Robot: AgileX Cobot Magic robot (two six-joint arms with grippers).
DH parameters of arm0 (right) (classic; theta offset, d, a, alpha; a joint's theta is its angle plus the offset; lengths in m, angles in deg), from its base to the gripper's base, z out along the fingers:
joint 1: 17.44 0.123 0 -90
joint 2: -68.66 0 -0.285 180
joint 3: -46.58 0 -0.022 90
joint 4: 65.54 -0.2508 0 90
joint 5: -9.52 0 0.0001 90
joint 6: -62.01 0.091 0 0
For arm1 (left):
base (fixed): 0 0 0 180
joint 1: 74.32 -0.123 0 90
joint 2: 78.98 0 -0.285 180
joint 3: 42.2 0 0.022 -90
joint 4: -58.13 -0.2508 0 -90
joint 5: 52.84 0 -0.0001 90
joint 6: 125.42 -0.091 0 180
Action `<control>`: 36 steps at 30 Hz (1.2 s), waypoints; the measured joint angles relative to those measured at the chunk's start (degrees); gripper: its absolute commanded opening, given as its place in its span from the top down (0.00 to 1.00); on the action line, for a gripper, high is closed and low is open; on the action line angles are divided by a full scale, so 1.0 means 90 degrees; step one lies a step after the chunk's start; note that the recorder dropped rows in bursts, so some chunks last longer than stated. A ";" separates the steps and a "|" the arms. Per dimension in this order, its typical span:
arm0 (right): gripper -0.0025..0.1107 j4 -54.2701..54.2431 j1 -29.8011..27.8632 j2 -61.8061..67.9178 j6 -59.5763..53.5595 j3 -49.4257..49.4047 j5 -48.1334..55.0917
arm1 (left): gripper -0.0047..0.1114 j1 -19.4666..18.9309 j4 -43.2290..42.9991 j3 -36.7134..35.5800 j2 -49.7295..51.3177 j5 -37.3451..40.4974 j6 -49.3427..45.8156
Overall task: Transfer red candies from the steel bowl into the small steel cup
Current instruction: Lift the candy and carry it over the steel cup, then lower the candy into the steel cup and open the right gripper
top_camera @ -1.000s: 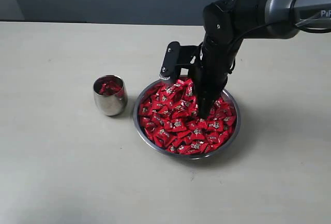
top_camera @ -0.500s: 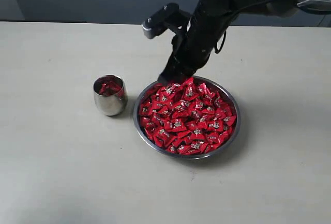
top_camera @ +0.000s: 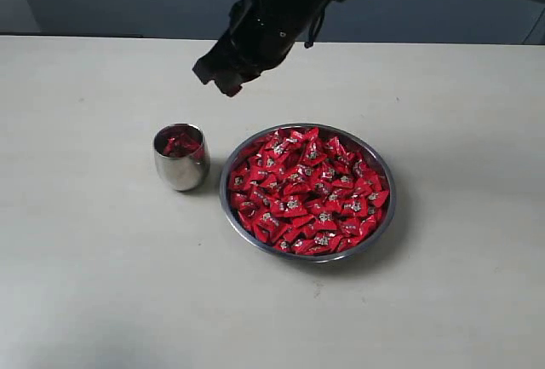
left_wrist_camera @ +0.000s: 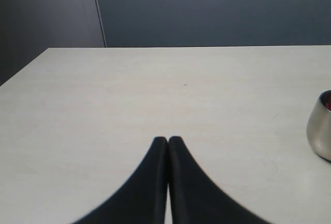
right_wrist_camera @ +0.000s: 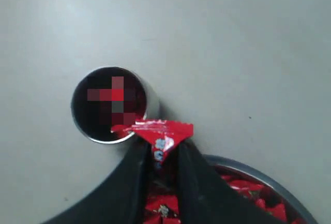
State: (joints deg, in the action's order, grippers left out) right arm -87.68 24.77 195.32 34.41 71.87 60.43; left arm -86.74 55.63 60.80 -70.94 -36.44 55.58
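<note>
I can see the red candy (right_wrist_camera: 160, 133) hanging higher than the small steel cup's open rim, so my right gripper keeps going across and lets go over the candies inside (top_camera: 180, 143).
The steel bowl (top_camera: 383, 216) sits right of centre, heaped with red candies (top_camera: 306, 190). To its left stands the small steel cup (top_camera: 180, 169) with a few red candies inside; the cup (right_wrist_camera: 83, 125) also shows in the right wrist view. My right gripper (top_camera: 228, 86) hangs high above the table, behind the gap between cup and bowl, shut on one red candy (right_wrist_camera: 160, 133). In the left wrist view my left gripper (left_wrist_camera: 168, 140) is shut with nothing in it, high over bare table, with the cup (left_wrist_camera: 320, 128) off to one side.
The beige table (top_camera: 102, 284) spreads around bowl and cup. A dark wall runs behind its far edge (top_camera: 102, 35). The bowl's rim (right_wrist_camera: 248, 164) shows beneath the right fingers.
My right gripper has lifted out of the bowl and swung up and left toward the cup, carrying one red candy. The left gripper, bowl and cup stay put.
</note>
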 measured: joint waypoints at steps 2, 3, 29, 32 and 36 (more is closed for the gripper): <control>0.99 -0.0026 0.0119 0.0161 -0.0046 0.0196 0.0060 | 0.96 0.0000 0.0000 0.0000 0.0000 0.0000 0.0000; 0.99 -0.0042 0.0180 0.0254 -0.0046 0.0293 0.0074 | 0.96 0.0000 0.0000 0.0000 0.0000 0.0000 0.0000; 0.99 -0.0228 0.0597 0.1158 -0.0075 0.0988 0.0365 | 0.96 0.0000 0.0000 0.0000 0.0000 0.0000 0.0000; 0.99 -0.0241 0.0597 0.1225 -0.0075 0.0988 0.0326 | 0.96 0.0000 0.0000 0.0000 0.0000 0.0000 0.0000; 0.99 -0.0241 0.0597 0.1251 -0.0075 0.0988 0.0287 | 0.96 0.0000 0.0000 0.0000 0.0000 0.0000 0.0000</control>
State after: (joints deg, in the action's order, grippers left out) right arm -89.85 30.14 206.58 33.74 80.76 63.01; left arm -86.74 55.63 60.80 -70.94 -36.44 55.58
